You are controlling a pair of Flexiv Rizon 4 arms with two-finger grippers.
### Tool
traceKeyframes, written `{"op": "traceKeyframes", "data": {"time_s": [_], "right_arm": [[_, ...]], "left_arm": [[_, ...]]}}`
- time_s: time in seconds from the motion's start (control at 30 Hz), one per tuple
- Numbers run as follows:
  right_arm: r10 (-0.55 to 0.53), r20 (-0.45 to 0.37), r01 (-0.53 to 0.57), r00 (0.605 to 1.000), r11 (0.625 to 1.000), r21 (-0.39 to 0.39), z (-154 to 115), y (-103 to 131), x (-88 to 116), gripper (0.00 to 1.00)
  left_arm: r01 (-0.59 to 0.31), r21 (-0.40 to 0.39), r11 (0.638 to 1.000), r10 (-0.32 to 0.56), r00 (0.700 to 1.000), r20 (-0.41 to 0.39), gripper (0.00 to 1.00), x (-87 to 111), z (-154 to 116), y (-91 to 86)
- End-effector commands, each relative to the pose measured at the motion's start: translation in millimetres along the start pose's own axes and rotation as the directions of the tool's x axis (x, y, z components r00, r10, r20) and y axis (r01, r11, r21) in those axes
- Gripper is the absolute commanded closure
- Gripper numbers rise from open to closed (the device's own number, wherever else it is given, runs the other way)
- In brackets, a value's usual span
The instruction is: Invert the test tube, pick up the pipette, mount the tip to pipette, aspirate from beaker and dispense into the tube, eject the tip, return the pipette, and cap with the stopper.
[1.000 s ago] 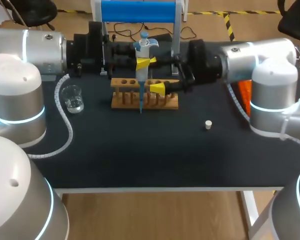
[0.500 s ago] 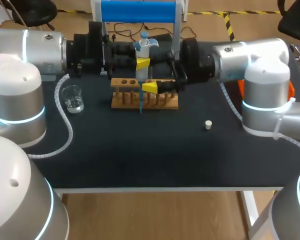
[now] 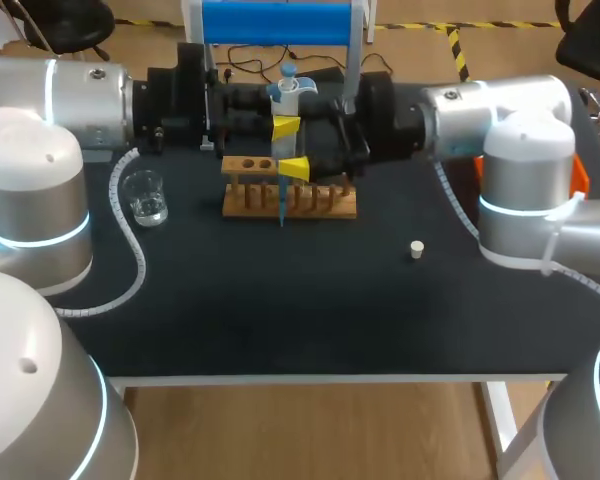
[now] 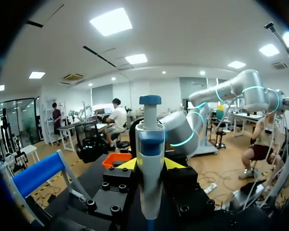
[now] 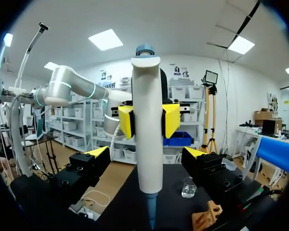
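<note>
The wooden tube rack's uncovered holes (image 3: 256,163) look empty, so the test tube should be hidden behind the white pipette (image 3: 285,145) and will come into view when I carry the pipette away.
My left gripper (image 3: 285,127) is shut on the white pipette (image 3: 285,100) and holds it upright over the wooden tube rack (image 3: 290,197). The pipette's blue tip (image 3: 281,205) points down in front of the rack. In the left wrist view the pipette (image 4: 150,168) stands between the left gripper (image 4: 150,163) fingers. My right gripper (image 3: 290,166) is open, its fingers on either side of the pipette's lower body just under the left grip. In the right wrist view the pipette (image 5: 147,125) stands between the right gripper (image 5: 145,155) fingers without touching them. I cannot make out a test tube.
A glass beaker (image 3: 145,197) with some liquid stands at the left of the table, also seen past the pipette as a beaker (image 5: 188,187). A small white stopper (image 3: 416,249) lies at the right. A blue roll on a frame (image 3: 278,22) stands at the back edge.
My right gripper has moved left along the rack until its open fingers flank the pipette. The left arm and the pipette have kept still.
</note>
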State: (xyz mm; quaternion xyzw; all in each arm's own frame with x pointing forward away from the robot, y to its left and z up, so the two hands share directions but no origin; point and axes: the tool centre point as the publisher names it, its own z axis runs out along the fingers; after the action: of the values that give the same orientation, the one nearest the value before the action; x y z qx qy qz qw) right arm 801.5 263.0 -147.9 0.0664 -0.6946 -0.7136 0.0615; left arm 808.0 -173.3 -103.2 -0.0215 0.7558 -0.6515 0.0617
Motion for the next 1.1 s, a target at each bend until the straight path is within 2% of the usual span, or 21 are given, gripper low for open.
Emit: {"op": "traceKeyframes", "data": {"time_s": [0.03,0.4,0.43,0.5,0.53,0.6,0.8,1.1], "right_arm": [[0.001,-0.001,-0.001,1.0,1.0,0.0,5.7,1.6,-2.5,0.0],[0.002,0.009,-0.002,1.0,1.0,-0.001,12.3,6.0,-2.8,0.0],[0.001,0.009,-0.001,1.0,1.0,0.0,12.4,6.0,-2.8,0.03],[0.002,0.009,-0.002,1.0,1.0,-0.001,12.6,6.2,-2.8,0.25],[0.001,0.008,-0.001,1.0,1.0,-0.002,12.6,6.4,-2.8,0.44],[0.003,0.009,-0.003,1.0,1.0,-0.003,12.7,6.6,-2.7,0.57],[0.005,0.011,-0.005,1.0,1.0,-0.002,11.6,7.1,-2.8,0.63],[0.002,0.01,-0.002,1.0,1.0,-0.003,6.6,8.1,-0.9,0.65]], "left_arm": [[-0.001,0.002,1.0,0.001,1.0,0.004,1.0,0.4,0.9,0.2],[-0.001,0.002,1.0,0.001,1.0,0.004,1.0,0.4,0.9,0.2],[-0.001,0.002,1.0,0.001,1.0,0.004,1.0,0.4,0.9,0.2],[-0.001,0.002,1.0,0.001,1.0,0.004,1.0,0.4,0.9,0.2],[-0.001,0.002,1.0,0.001,1.0,0.004,1.0,0.4,0.9,0.2],[-0.001,0.002,1.0,0.001,1.0,0.004,1.0,0.4,0.9,0.2],[-0.001,0.002,1.0,0.001,1.0,0.004,1.0,0.4,0.9,0.2],[-0.001,0.002,1.0,0.001,1.0,0.004,1.0,0.4,0.9,0.2]]}}
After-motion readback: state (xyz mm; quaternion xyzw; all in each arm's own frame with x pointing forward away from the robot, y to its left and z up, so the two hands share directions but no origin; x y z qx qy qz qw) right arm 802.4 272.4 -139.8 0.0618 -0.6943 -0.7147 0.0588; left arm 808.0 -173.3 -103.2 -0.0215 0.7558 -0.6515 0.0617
